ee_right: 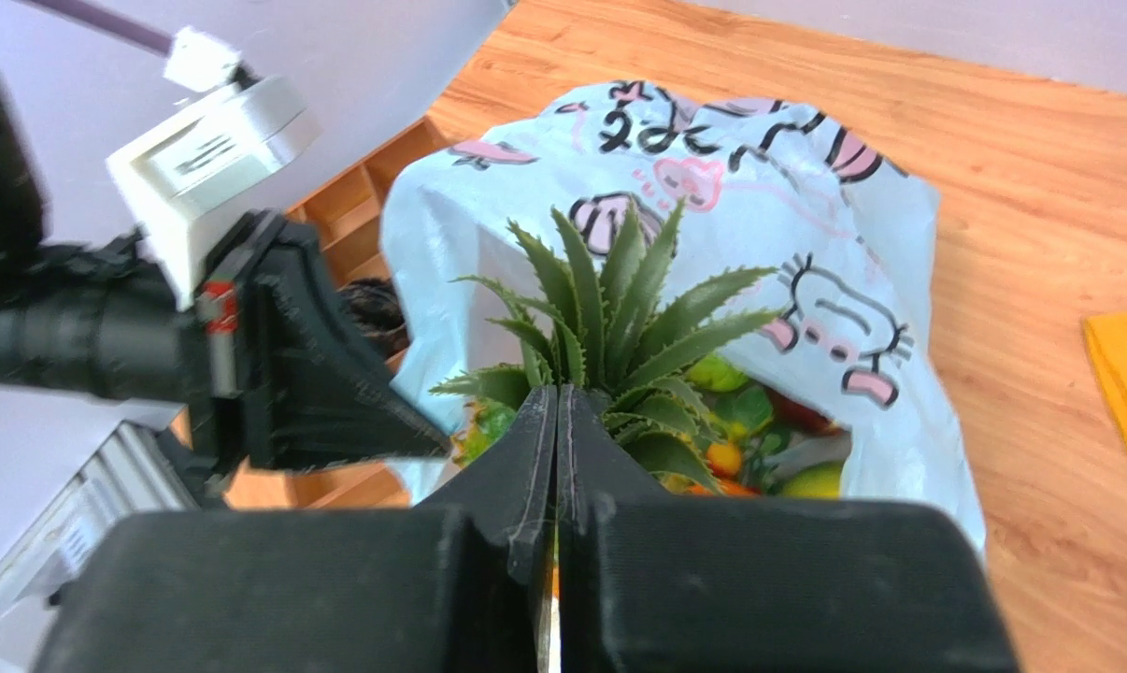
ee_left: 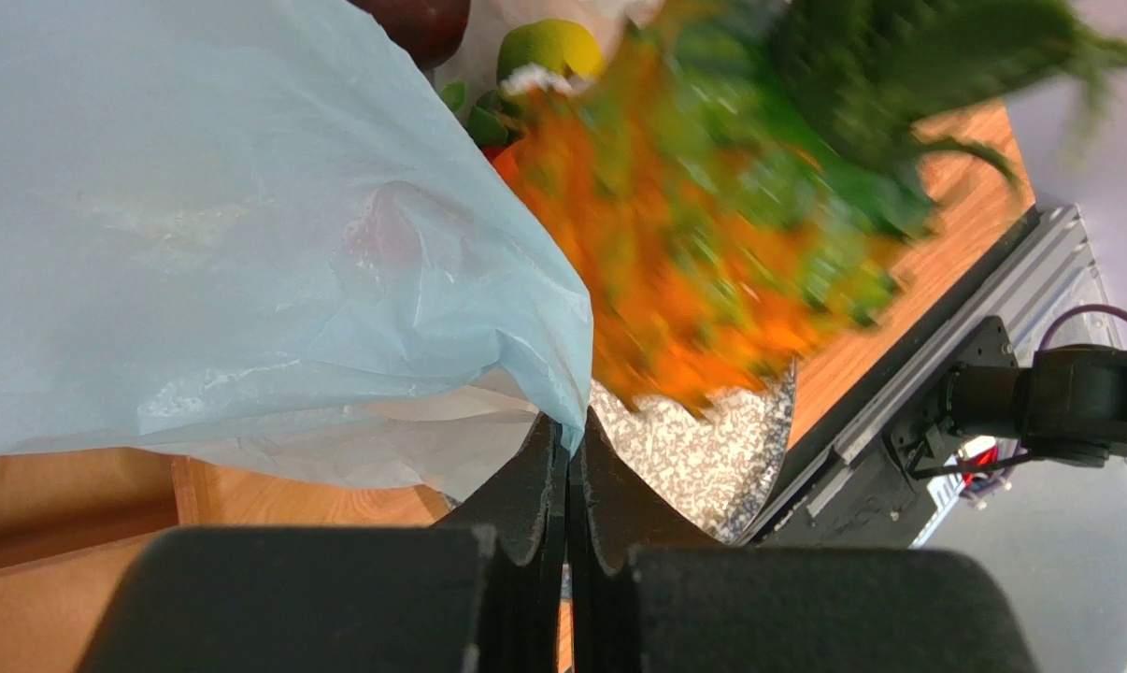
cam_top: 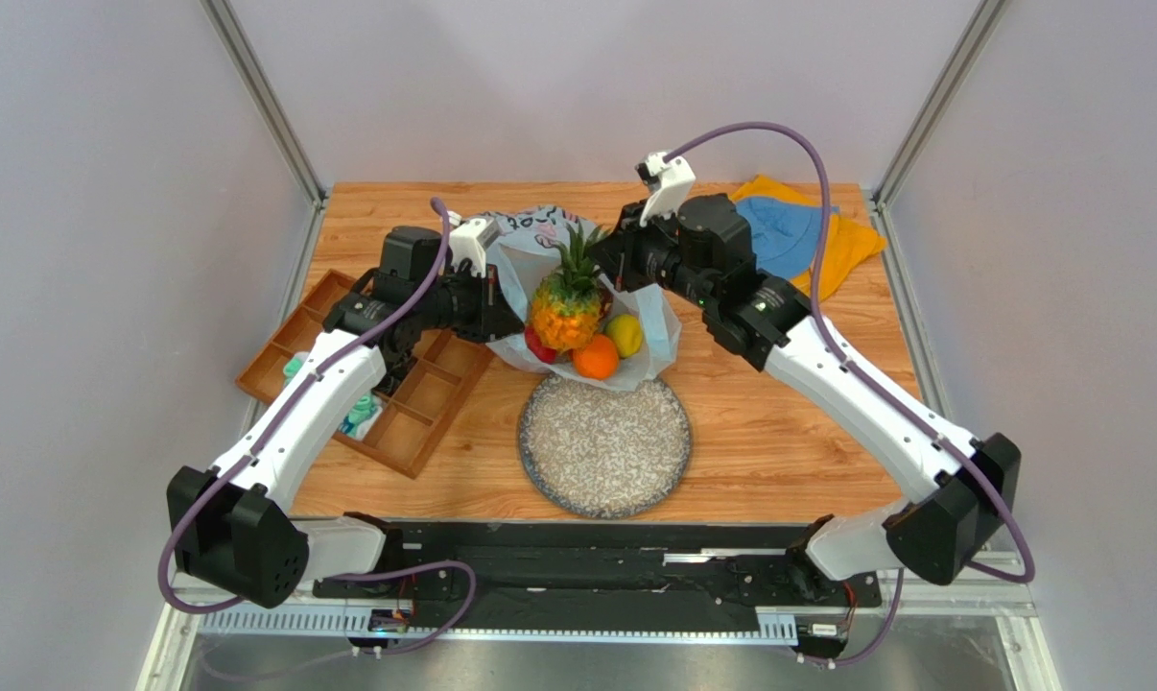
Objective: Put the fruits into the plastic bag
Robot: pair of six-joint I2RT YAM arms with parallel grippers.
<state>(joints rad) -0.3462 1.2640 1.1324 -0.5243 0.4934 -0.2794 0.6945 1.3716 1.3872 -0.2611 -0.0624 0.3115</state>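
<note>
I should lower the pineapple with my right gripper beside the bag's rim in my left gripper [cam_top: 520, 314], because the orange and yellow-green fruit [cam_top: 609, 347] crowd the bag's opening under the pineapple.
The light blue plastic bag [cam_top: 645, 320] lies open at the table's middle, printed side up in the right wrist view [ee_right: 752, 211]. The pineapple [cam_top: 567, 310] stands in its mouth. An orange [cam_top: 595, 357], a yellow-green fruit [cam_top: 626, 336] and a red apple [cam_top: 540, 347] lie inside at the opening. My left gripper [cam_top: 501, 300] is shut on the bag's left rim [ee_left: 572, 428]. My right gripper [cam_top: 616, 271] is shut at the pineapple's leafy crown [ee_right: 611, 323], its tips [ee_right: 557, 396] among the leaves. The pineapple [ee_left: 696, 239] is blurred in the left wrist view.
A speckled grey plate [cam_top: 606, 454] sits bare just in front of the bag. A wooden compartment tray [cam_top: 397, 396] lies at the left under my left arm. A blue cloth on a yellow cloth [cam_top: 793, 231] lies at the back right.
</note>
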